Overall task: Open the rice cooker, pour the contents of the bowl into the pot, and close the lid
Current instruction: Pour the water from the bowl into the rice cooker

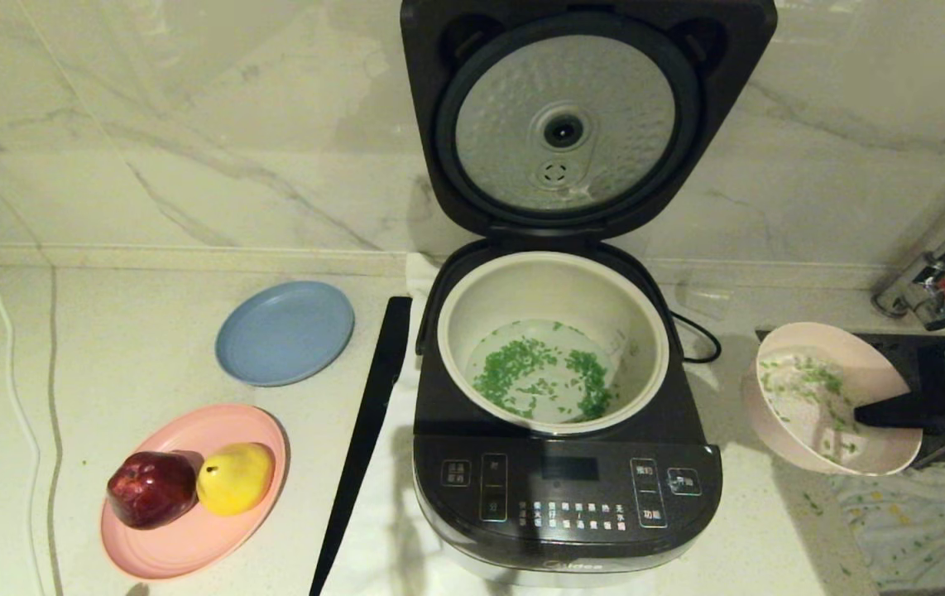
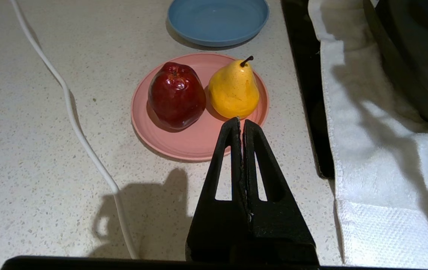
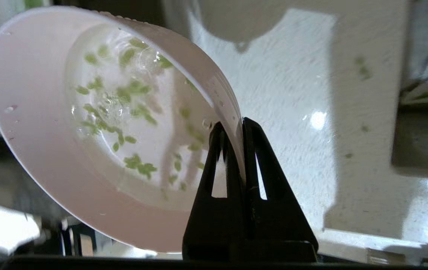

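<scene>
Green bits and water (image 1: pixel 814 387) are still in the pale pink bowl beside the cooker. Next, my right gripper moves the bowl over the pot (image 1: pixel 550 348) and pours them out.
The dark grey rice cooker (image 1: pixel 563 488) stands in the middle of the counter with its lid (image 1: pixel 572 124) swung upright, silver underside facing me. Inside it, the cream-white pot (image 1: pixel 547 285) holds green bits floating in clear water. To the cooker's right, my right gripper (image 1: pixel 860 416) is shut on the rim of the pale pink bowl (image 1: pixel 803 430). The bowl (image 3: pixel 86 112) is held tilted, with water and many green bits floating inside, and its rim sits between the fingers of my right gripper (image 3: pixel 232 125). My left gripper (image 2: pixel 241 120) is shut and empty, hanging over the counter near the pink plate.
A blue plate (image 1: pixel 285 332) and a pink plate (image 1: pixel 191 530) with a red apple and a yellow pear lie left of the cooker. A long black strip (image 1: pixel 365 439) lies beside a white towel (image 2: pixel 367 150). A white cable (image 1: pixel 5 348) runs far left. A tap (image 1: pixel 936 281) and a cloth (image 1: pixel 919 513) are at the right.
</scene>
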